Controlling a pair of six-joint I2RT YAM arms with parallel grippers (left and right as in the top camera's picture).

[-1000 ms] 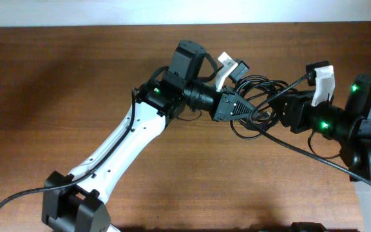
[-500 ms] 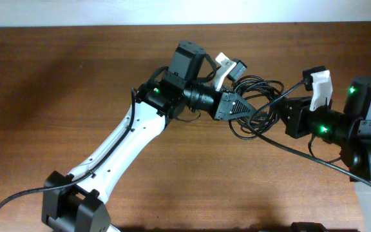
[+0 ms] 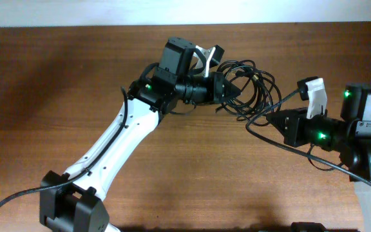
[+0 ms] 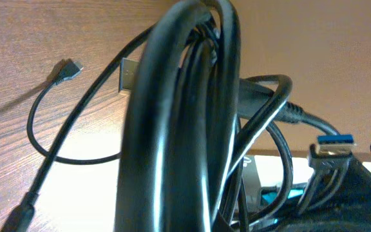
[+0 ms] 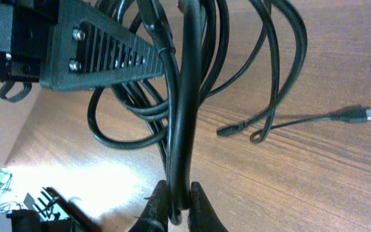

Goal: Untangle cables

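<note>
One cable piece [image 5: 187,113] is in my right gripper while the other loops stay bunched. Next, my left gripper brings the bundle [image 3: 253,87] nearer so that my right gripper can take the loops.
The cables [image 3: 255,84] are a bundle of thin black loops held above the wooden table, between my two grippers. My left gripper [image 3: 232,90] is shut on the bundle from the left. In the left wrist view the bundle [image 4: 179,116] fills the middle and hides the jaws, with a blue USB plug [image 4: 333,143] at the right. My right gripper [image 3: 269,122] is just front-right of the bundle. In the right wrist view its fingers [image 5: 179,209] are shut on a cable strand [image 5: 184,96] that runs up to my left gripper [image 5: 108,55]. Loose plug ends [image 5: 364,115] hang near the table.
A thicker black wire [image 3: 301,153] runs from the right arm across the table's right side. Another wire [image 3: 5,205] trails from the left arm base at the front left. The table's far edge [image 3: 108,26] meets a pale wall.
My left gripper has moved back and to the left with the bundle. My right gripper has moved toward the front and slightly left with its strand, so the loops are stretched out between them.
</note>
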